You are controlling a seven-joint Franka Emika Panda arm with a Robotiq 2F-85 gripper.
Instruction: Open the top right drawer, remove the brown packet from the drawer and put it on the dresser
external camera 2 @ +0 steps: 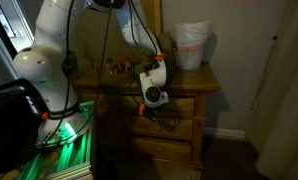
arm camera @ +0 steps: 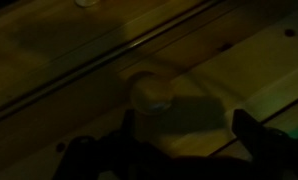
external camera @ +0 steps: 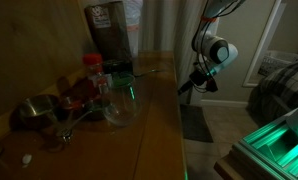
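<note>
The robot's open gripper has the round knob [arm camera: 151,93] off-center and ahead of its fingers, so the gripper needs to center on the knob and come nearer before it closes to pull.
The dresser [external camera: 154,125] is a brown wooden cabinet, seen from its front in an exterior view [external camera 2: 189,80]. My gripper [external camera: 192,82] hangs off the dresser's front edge, right at the top right drawer [external camera 2: 181,104]. In the wrist view the drawer front [arm camera: 229,70] fills the frame, its seams look closed, and its round knob [arm camera: 149,93] sits just ahead of my open gripper [arm camera: 184,120], nearer one finger. The fingers touch nothing. The brown packet is on the dresser top.
On the dresser top stand the tall brown printed packet [external camera: 107,30], a red-capped bottle [external camera: 93,72], a metal bowl [external camera: 34,110] and a glass container [external camera: 122,100]. A white bag [external camera 2: 192,45] stands on top. A bed [external camera: 279,85] lies beyond.
</note>
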